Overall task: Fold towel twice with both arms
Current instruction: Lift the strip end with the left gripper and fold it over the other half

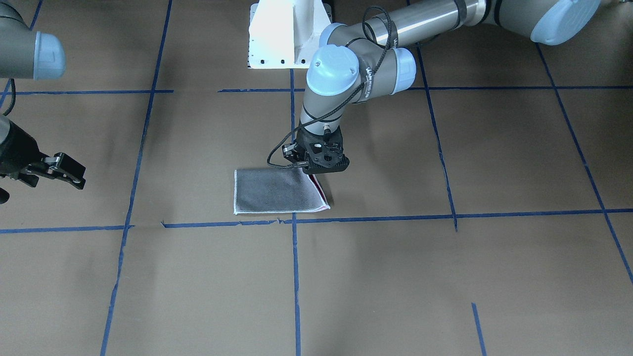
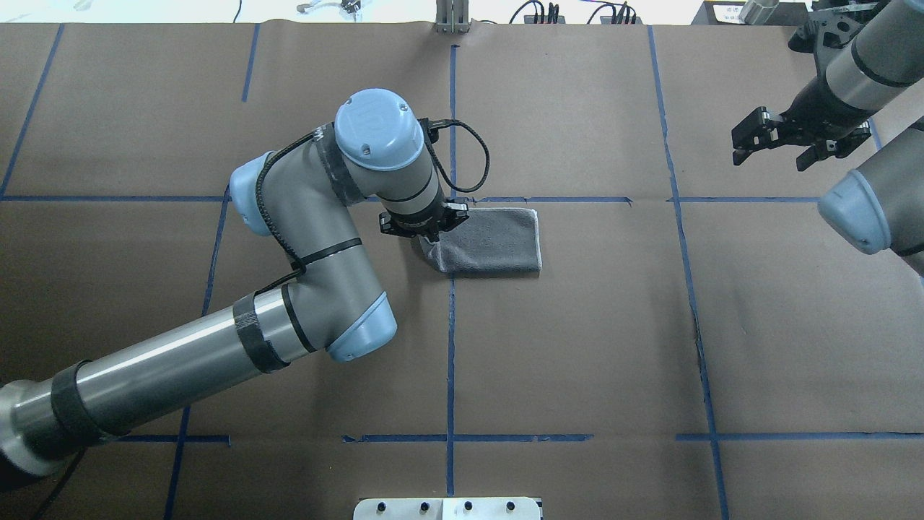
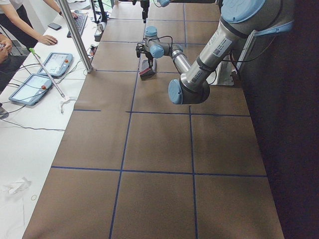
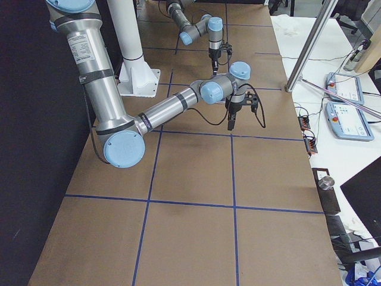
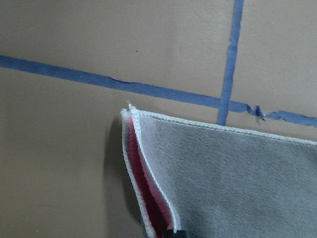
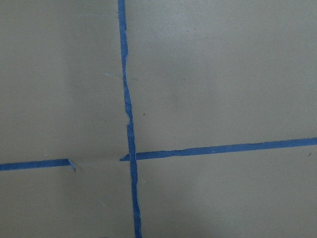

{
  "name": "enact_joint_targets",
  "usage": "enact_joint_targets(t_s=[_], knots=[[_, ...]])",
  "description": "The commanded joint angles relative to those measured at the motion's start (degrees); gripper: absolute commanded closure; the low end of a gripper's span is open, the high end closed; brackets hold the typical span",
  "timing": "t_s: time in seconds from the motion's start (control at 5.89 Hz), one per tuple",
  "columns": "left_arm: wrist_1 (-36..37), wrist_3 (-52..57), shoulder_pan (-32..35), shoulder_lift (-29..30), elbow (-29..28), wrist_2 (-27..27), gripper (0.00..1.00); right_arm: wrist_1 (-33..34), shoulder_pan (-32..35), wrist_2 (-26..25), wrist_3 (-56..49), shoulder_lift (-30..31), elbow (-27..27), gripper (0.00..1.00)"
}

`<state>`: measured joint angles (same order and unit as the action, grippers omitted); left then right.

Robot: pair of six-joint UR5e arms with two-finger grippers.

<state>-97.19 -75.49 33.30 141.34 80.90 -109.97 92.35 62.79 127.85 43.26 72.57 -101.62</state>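
Observation:
My left gripper has both layers at the towel's pink edge (image 1: 320,189) and the rest is lying flat, so I should go on folding until they get to the opposite edge (image 1: 235,191).
The towel (image 1: 277,192) lies folded near the middle of the table, grey face up with a whitish border. It also shows in the overhead view (image 2: 494,242). Pink shows between its layers along the edge by my left gripper (image 1: 316,172), which stands over the towel's corner and is shut on that edge, holding it slightly raised. The left wrist view shows the grey top layer (image 5: 233,178) with pink under it. My right gripper (image 1: 78,174) is open and empty, hanging above the table far to the towel's side, also in the overhead view (image 2: 771,150).
Brown paper covers the table, marked by a blue tape grid (image 1: 294,277). The white pedestal base (image 1: 287,34) stands behind the towel. An upright metal post (image 3: 75,35) and the operators' tablets (image 3: 42,74) are at the far table edge.

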Motion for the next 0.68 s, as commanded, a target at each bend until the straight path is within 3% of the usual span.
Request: enact_joint_targets(t_s=[0.0,0.51], knots=[[3.76,4.54,-0.61,8.03,-6.93,4.56,1.0,0.03,1.28,1.34,-0.11,0.12,0.02,0.0],[3.67,16.15,-5.6,14.73,-13.72,11.43,1.0,-0.06,2.07,1.35,-1.15,0.47,0.11,0.0]])
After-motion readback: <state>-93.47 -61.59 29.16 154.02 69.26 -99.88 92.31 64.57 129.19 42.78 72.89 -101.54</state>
